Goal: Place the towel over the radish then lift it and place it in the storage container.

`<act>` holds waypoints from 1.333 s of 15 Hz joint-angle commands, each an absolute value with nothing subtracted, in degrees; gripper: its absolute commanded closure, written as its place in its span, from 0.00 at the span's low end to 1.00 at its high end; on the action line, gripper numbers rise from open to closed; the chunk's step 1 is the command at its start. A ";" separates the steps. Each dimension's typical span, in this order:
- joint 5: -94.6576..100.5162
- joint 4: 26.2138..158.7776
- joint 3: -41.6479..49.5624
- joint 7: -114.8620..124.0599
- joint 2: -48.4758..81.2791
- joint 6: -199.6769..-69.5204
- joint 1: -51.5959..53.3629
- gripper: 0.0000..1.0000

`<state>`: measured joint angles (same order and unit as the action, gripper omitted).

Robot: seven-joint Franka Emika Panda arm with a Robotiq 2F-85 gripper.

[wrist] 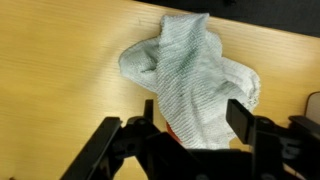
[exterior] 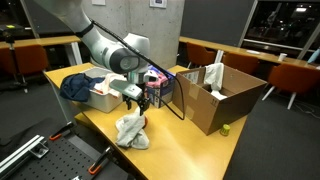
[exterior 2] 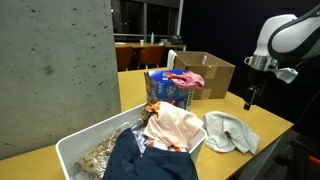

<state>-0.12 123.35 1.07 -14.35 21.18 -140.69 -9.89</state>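
The radish shows red (exterior: 144, 121) beyond the edge of the towel, so the robot's gripper should move down, pinch the near part of the towel (wrist: 192, 122) and pull it over the radish.
A crumpled grey-white towel (wrist: 190, 65) lies on the wooden table, seen in both exterior views (exterior: 132, 131) (exterior 2: 230, 132). A small red sliver of the radish (wrist: 168, 130) shows under the towel's near edge; the rest is hidden. My gripper (wrist: 195, 122) is open and empty, its two black fingers straddling the near part of the towel from above. In the exterior views the gripper (exterior: 138, 102) (exterior 2: 250, 99) hangs a little above the towel. A white storage bin (exterior 2: 75, 150) with clothes stands at the table's end (exterior: 104, 99).
An open cardboard box (exterior: 228, 95) (exterior 2: 210, 72) stands on the table. A blue printed cardboard box with a pink cloth on it sits between bin and box. A small green object (exterior: 224, 128) lies by the box. Chairs and tables stand behind.
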 commanded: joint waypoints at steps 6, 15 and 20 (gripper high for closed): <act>-3.09 116.60 -1.92 -16.44 30.80 -139.48 -8.49 0.00; -1.80 116.83 -0.21 -11.45 32.06 -139.45 -7.09 0.00; -1.42 117.72 1.94 -7.42 30.63 -139.28 -6.93 0.00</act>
